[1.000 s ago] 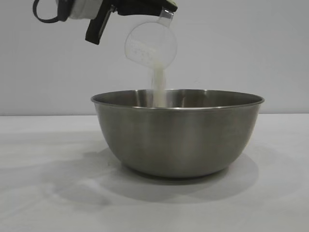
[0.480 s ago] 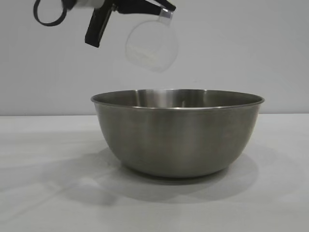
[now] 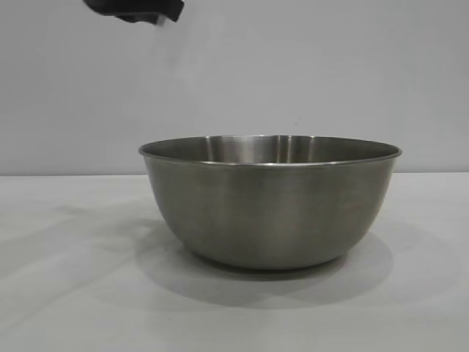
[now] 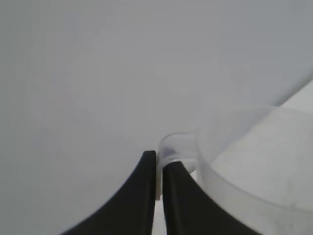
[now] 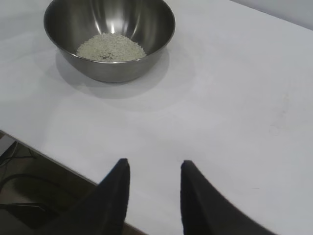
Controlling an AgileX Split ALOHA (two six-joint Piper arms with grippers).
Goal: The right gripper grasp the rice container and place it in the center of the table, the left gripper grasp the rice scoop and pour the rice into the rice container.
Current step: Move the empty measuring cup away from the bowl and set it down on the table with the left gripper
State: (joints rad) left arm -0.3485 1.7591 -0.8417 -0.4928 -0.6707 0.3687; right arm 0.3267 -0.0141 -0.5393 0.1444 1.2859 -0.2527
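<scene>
The rice scoop (image 4: 259, 161) is empty and the table (image 3: 69, 224) is free beside the rice container, so my left gripper should go on lowering the scoop until its base sits there.
The steel rice container (image 3: 270, 202) stands in the middle of the white table (image 3: 66, 293). In the right wrist view it (image 5: 110, 36) holds a pale heap of rice (image 5: 111, 48). My left gripper (image 4: 159, 159) is shut on the side handle of the clear rice scoop (image 4: 254, 161), which looks empty. In the exterior view only a black part of the left arm (image 3: 135, 10) shows at the top left, high above the table; the scoop is a faint blur beside it. My right gripper (image 5: 152, 169) is open and empty above the table's edge, well away from the rice container.
The table's edge (image 5: 54, 154) runs under my right gripper, with dark floor and cables beyond it. A plain grey wall stands behind the table.
The pour of rice stopped. My left gripper lifted up and to the left with the scoop, which still shows faintly in the exterior view. The rice container has not moved.
</scene>
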